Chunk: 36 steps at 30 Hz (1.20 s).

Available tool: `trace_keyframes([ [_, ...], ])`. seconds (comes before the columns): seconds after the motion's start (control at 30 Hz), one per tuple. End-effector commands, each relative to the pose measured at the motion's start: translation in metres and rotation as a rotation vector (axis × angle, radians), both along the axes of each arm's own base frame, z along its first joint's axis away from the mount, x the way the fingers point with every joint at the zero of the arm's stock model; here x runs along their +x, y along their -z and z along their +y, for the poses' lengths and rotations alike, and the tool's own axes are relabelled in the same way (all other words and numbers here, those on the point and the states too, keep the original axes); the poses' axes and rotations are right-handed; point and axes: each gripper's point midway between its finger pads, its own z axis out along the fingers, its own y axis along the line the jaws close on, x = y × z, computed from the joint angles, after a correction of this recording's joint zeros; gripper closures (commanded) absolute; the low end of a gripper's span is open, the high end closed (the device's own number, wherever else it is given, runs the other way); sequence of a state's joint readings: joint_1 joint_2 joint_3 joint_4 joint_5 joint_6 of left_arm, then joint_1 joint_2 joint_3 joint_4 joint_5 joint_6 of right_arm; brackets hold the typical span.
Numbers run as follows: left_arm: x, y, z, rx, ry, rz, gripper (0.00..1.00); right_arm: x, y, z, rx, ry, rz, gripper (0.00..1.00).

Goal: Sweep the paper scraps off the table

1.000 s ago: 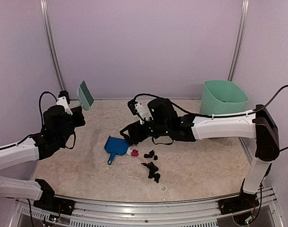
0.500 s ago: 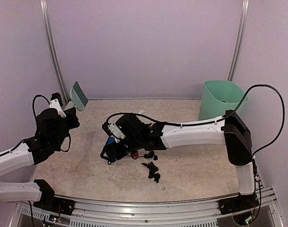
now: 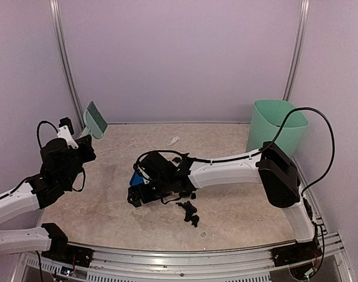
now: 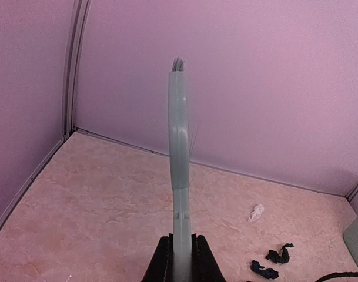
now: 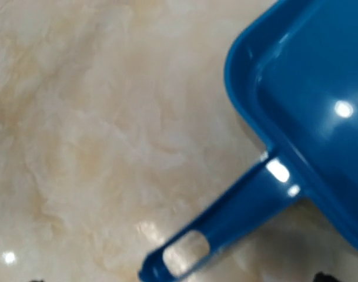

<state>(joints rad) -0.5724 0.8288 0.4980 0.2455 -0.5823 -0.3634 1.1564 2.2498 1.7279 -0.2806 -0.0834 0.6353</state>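
Observation:
Next, I turn my right gripper to line up with the dustpan's handle (image 5: 226, 214), which slants below it, and close on the part of the handle nearer the dustpan's tray (image 5: 255, 191).
Black paper scraps (image 3: 190, 211) lie in a cluster on the beige table (image 3: 249, 205), right of the blue dustpan (image 3: 135, 178). A white scrap (image 3: 174, 141) lies farther back, and a tiny one (image 3: 203, 234) near the front. My right gripper (image 3: 139, 197) hovers low over the dustpan handle (image 5: 226, 229), jaws wide apart with only the dark fingertips (image 5: 325, 276) showing at the frame's bottom edge. My left gripper (image 4: 180, 258) is shut on the green brush (image 4: 179, 153) and holds it up at the far left (image 3: 95, 119). The left wrist view shows the white scrap (image 4: 257, 212) and black scraps (image 4: 280, 254).
A mint-green bin (image 3: 277, 126) stands at the back right corner. Walls close in the table at the back and sides. A metal rail (image 3: 184, 255) runs along the near edge. The right arm stretches across the table's middle.
My right arm has swung left and down until its gripper is over the dustpan handle. My left arm has drawn back to the left, carrying the brush with it.

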Motion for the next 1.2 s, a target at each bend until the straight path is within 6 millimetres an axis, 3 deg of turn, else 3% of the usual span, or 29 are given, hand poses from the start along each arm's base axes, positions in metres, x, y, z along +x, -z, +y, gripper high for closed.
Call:
trace_keyframes([
  [0.0, 0.0, -0.001, 0.002, -0.019, -0.001, -0.015, 1.0, 0.011, 0.003, 0.013, 0.025, 0.055, 0.016, 0.0],
  [0.3, 0.0, -0.002, -0.002, -0.028, 0.02, -0.025, 1.0, 0.015, 0.017, 0.024, 0.056, 0.047, 0.081, 0.03],
  [0.6, 0.002, 0.002, -0.003, -0.022, 0.02, -0.021, 1.0, 0.037, 0.039, 0.02, -0.02, 0.093, 0.027, 0.26],
  [0.77, 0.003, 0.003, -0.003, -0.017, 0.016, -0.019, 1.0, 0.041, 0.041, 0.001, -0.09, 0.088, -0.023, 0.43],
  [0.9, 0.005, 0.005, -0.004, -0.01, 0.015, -0.015, 1.0, 0.035, 0.031, -0.01, -0.108, 0.019, -0.05, 0.45],
  [1.03, 0.006, 0.007, -0.004, -0.004, 0.01, -0.008, 1.0, 0.027, 0.031, -0.033, -0.179, -0.047, -0.098, 0.53],
  [1.17, 0.007, 0.006, -0.004, -0.002, 0.007, -0.011, 1.0, 0.031, 0.027, -0.062, -0.28, -0.056, -0.184, 0.5],
])
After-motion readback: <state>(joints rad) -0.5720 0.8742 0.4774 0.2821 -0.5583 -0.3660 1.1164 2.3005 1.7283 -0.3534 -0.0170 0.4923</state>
